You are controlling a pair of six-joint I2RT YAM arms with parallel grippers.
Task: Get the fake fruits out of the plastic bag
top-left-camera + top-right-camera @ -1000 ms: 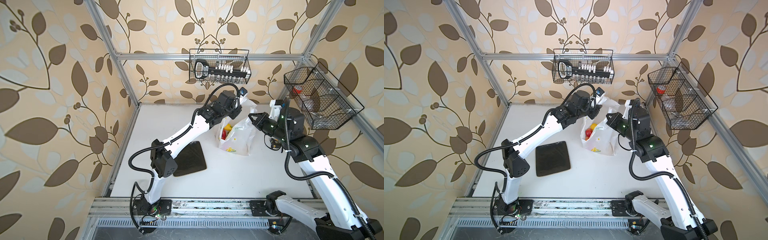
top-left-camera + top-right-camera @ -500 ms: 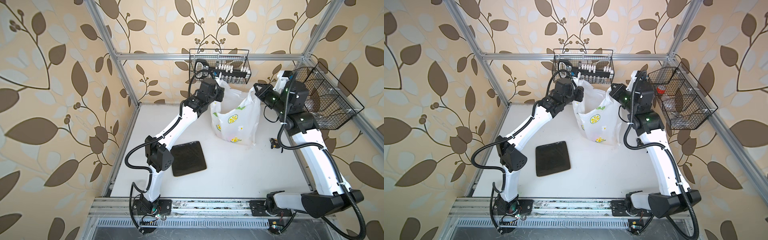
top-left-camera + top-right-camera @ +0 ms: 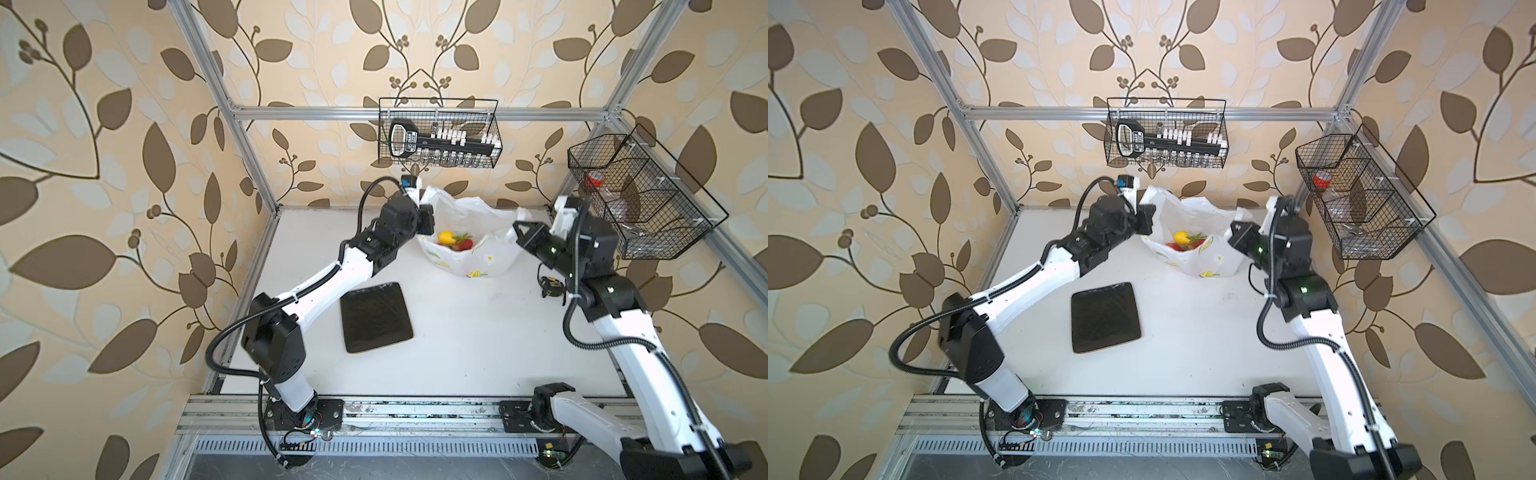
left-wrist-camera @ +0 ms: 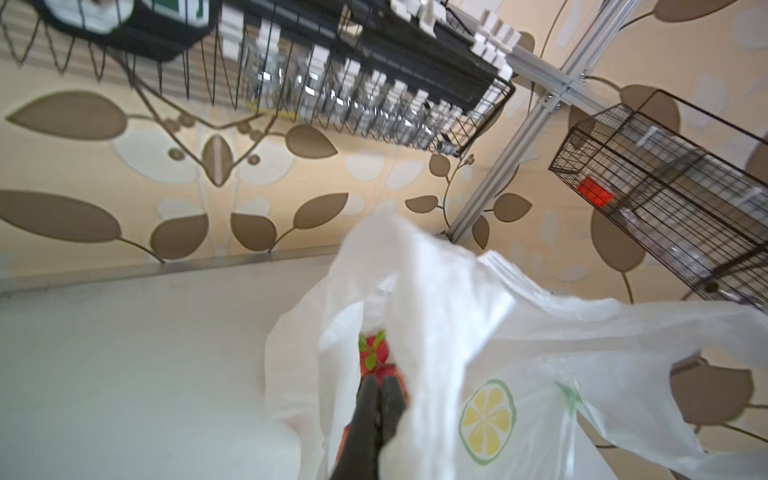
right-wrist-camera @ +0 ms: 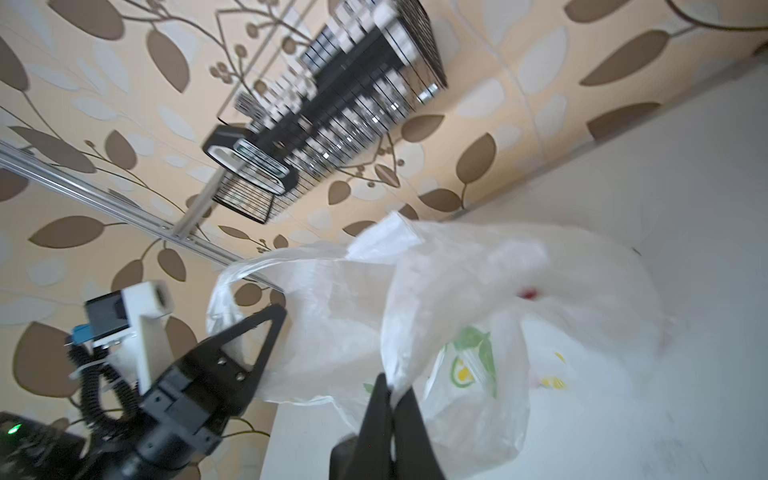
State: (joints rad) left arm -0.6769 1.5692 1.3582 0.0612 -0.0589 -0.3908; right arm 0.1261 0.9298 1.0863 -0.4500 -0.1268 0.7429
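Note:
Both of the robot's grippers are shut on the plastic bag's rim, so next the right gripper lets go of its fold (image 3: 520, 217) and takes a red fruit (image 3: 462, 244) while the left gripper keeps the bag steady.
The plastic bag (image 3: 478, 257) (image 3: 1204, 257) sits at the back of the table, its mouth spread wide between my two grippers. Inside lie the fake fruits: a small yellow one (image 3: 445, 237) (image 3: 1180, 237), red ones (image 3: 464, 246) and a green sprig. My left gripper (image 3: 427, 221) (image 4: 380, 384) is shut on the bag's left rim, with red fruit (image 4: 376, 355) just beyond its tips. On the opposite rim my right gripper (image 3: 521, 233) (image 5: 390, 388) is shut on a fold of the film. The lower fruits are hidden by the bag.
A black square plate (image 3: 376, 318) lies on the white table in front of the bag. One wire basket (image 3: 438, 133) hangs on the back wall and another (image 3: 640, 195) on the right wall. A small black object (image 3: 552, 286) rests beside the right arm.
Half a second ago both grippers held the bag lifted high. Now both arms have come down, the bag rests on the table and its mouth gapes, showing the fruits. The left jaws stayed shut on the bag.

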